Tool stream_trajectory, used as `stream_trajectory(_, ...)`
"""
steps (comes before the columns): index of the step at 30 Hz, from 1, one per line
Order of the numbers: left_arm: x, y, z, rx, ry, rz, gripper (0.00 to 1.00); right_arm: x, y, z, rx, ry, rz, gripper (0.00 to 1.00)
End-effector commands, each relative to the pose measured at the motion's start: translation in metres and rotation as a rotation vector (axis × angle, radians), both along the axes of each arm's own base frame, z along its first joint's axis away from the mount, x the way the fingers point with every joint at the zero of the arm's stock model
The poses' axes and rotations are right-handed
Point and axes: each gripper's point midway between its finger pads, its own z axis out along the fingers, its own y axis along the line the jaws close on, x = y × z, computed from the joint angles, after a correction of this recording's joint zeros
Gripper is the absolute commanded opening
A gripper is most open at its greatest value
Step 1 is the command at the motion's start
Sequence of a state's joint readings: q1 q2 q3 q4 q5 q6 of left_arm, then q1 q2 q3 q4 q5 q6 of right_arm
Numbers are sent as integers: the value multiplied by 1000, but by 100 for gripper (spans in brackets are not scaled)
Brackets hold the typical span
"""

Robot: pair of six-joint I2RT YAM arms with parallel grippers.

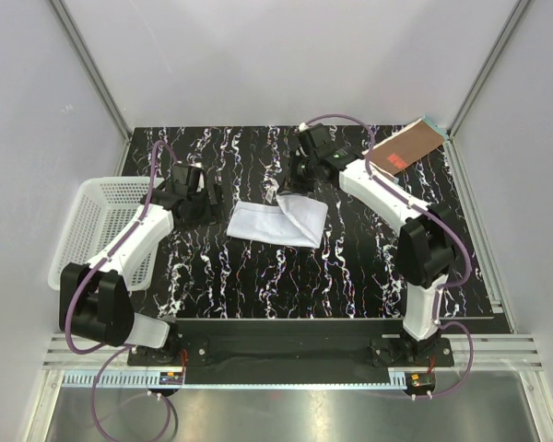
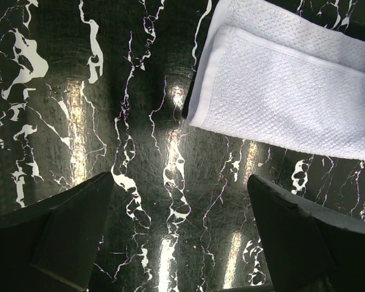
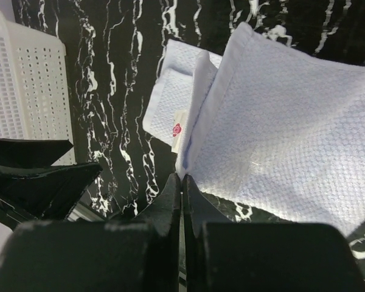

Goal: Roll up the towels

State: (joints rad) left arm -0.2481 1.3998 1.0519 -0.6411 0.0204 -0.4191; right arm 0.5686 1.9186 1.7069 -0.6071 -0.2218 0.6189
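The white towel's corner [image 1: 282, 199] is pinched above the towel's flat layer, so my right gripper keeps moving toward the edge [image 1: 232, 223] nearest the basket and lets go there.
The white towel [image 1: 276, 222] lies partly folded in the middle of the table. My right gripper [image 1: 289, 189] is shut on its far corner and lifts that corner off the table; the right wrist view shows the pinched edge at my fingertips [image 3: 182, 178] and the towel [image 3: 280, 121] spreading beyond. My left gripper [image 1: 203, 201] is open and empty, just left of the towel, which shows at the upper right of the left wrist view [image 2: 292, 91]. A brown cardboard box [image 1: 407, 147] lies at the far right corner.
A white perforated basket [image 1: 97, 230] stands at the table's left edge, beside the left arm; it also shows in the right wrist view [image 3: 24, 85]. Grey walls enclose the table on three sides.
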Motion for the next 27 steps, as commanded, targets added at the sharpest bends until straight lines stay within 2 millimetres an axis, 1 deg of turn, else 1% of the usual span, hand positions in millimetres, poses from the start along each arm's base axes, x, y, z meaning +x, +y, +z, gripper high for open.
stream_trajectory(1,2,-1,11,-25,-42,5,99,6,26,19,46,-50,18,0)
stream_trajectory(2,2,0,11,-23,-44,8,99,6,30,20,52,-53,21,0)
stream_trajectory(3,1,1,11,-17,-41,12,99,5,36,15,48,-49,30,0)
stream_trajectory(5,1,3,10,-10,-40,18,99,5,43,13,52,-46,34,0)
stream_trajectory(10,1,5,10,-9,-40,22,99,-5,66,1,54,-37,71,0)
stream_trajectory(14,1,4,10,-10,-38,22,99,-8,76,-6,52,-39,83,0)
stream_trajectory(16,0,4,9,-12,-34,20,99,-10,81,-14,52,-35,86,0)
stream_trajectory(17,1,4,9,-12,-36,20,99,-11,88,-15,58,-52,91,0)
stream_trajectory(19,0,5,8,-10,-33,23,99,-14,95,-25,61,-54,102,0)
stream_trajectory(20,0,4,8,-12,-31,23,99,-14,100,-26,71,-68,110,0)
stream_trajectory(21,0,4,8,-10,-32,23,99,-19,104,-38,62,-53,120,0)
stream_trajectory(23,0,5,7,-10,-30,23,99,-25,113,-48,70,-49,140,0)
stream_trajectory(24,0,5,6,-8,-28,24,99,-35,117,-63,56,-27,158,0)
stream_trajectory(25,0,5,7,-10,-30,23,99,-38,121,-69,53,-23,165,2)
stream_trajectory(26,0,5,7,-8,-29,24,99,-40,122,-76,43,-19,164,9)
stream_trajectory(27,0,5,7,-9,-30,25,99,-46,125,-90,26,-1,175,19)
